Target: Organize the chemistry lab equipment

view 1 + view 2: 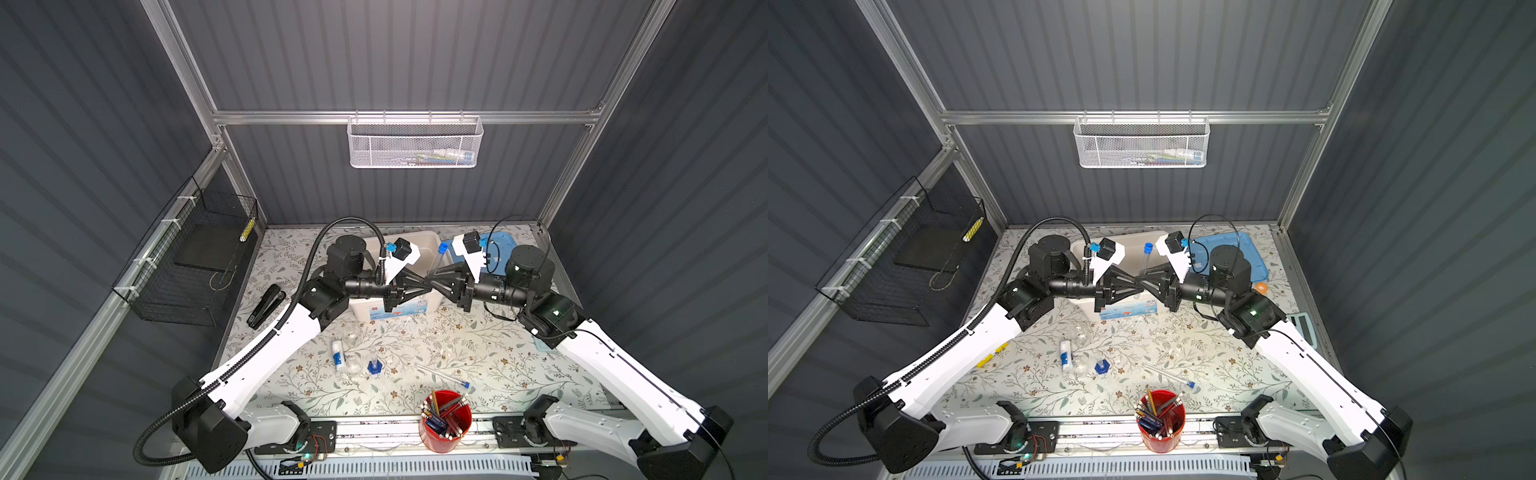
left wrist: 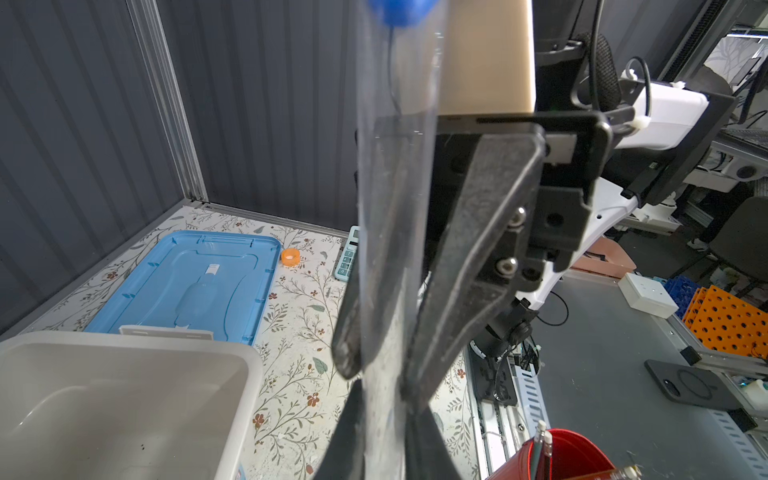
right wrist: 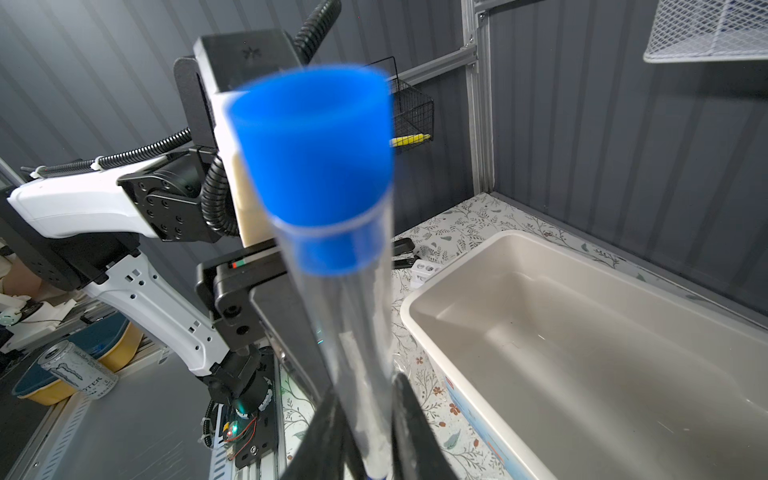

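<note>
The test tube's lower end (image 1: pixel 1140 279) is pinched by both my grippers, so my left gripper should open, move back and take the blue cap (image 1: pixel 1148 247) once my right gripper brings the tube over to it.
A clear test tube with a blue cap (image 1: pixel 443 248) stands tilted over the front of the white bin (image 1: pixel 424 253). Its lower end sits where both grippers meet. My left gripper (image 1: pixel 427 287) is shut on the tube (image 2: pixel 390 187) from the left. My right gripper (image 1: pixel 433 284) pinches the tube (image 3: pixel 349 316) from the right, its fingers against both sides. Lying on the table are a second capped tube (image 1: pixel 442 376), a measuring cylinder with a blue foot (image 1: pixel 375 365), round flasks (image 1: pixel 352 332) and small clear glassware (image 1: pixel 405 324).
A blue lid (image 1: pixel 503 241) lies right of the bin, with orange tape (image 1: pixel 1261 287) and a calculator (image 1: pixel 1304 328) nearby. A red cup of pencils (image 1: pixel 445 419) stands at the front edge. A stapler (image 1: pixel 266 305) and glue stick (image 1: pixel 338 354) lie left. Baskets (image 1: pixel 187 266) hang on the walls.
</note>
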Action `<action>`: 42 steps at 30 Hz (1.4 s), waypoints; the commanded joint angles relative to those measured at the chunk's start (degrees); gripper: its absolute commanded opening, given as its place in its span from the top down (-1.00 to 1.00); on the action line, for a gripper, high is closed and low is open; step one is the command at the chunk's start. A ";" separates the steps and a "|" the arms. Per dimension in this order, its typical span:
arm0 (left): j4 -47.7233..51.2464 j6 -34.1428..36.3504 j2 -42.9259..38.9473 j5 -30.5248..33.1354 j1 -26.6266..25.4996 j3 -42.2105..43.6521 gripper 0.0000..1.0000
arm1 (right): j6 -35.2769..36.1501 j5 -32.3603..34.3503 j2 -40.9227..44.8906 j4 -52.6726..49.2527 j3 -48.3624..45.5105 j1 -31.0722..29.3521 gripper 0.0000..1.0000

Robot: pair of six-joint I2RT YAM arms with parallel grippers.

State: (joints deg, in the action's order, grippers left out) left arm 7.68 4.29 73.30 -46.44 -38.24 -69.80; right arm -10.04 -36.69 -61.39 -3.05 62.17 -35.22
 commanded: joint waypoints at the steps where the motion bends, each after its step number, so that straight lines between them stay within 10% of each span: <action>1: -2.57 -0.97 -0.13 -1.20 0.42 0.10 0.95 | -1.20 -1.34 -0.38 2.58 0.93 -0.57 0.62; 7: -3.12 -1.16 -0.61 -1.01 0.61 0.76 0.73 | -1.56 -1.18 -0.57 2.92 1.11 -0.70 0.67; 13: -2.55 -0.68 -0.67 -1.79 0.62 1.19 -0.39 | -1.32 -0.39 -0.75 2.16 1.59 -0.66 0.72; 31: -5.15 -2.88 -6.20 -4.19 10.04 1.66 -0.46 | 2.50 3.87 -1.34 -6.27 2.71 -0.64 0.79; 42: -23.69 -16.95 1.99 -15.02 13.28 -1.02 -0.43 | 3.37 2.45 -4.06 -8.62 3.26 -1.34 0.79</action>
State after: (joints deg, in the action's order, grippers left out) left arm -9.61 -7.60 73.25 -56.27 -24.93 -68.34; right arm -7.86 -33.26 -63.99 -10.57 63.57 -35.90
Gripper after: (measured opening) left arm 0.720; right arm 0.168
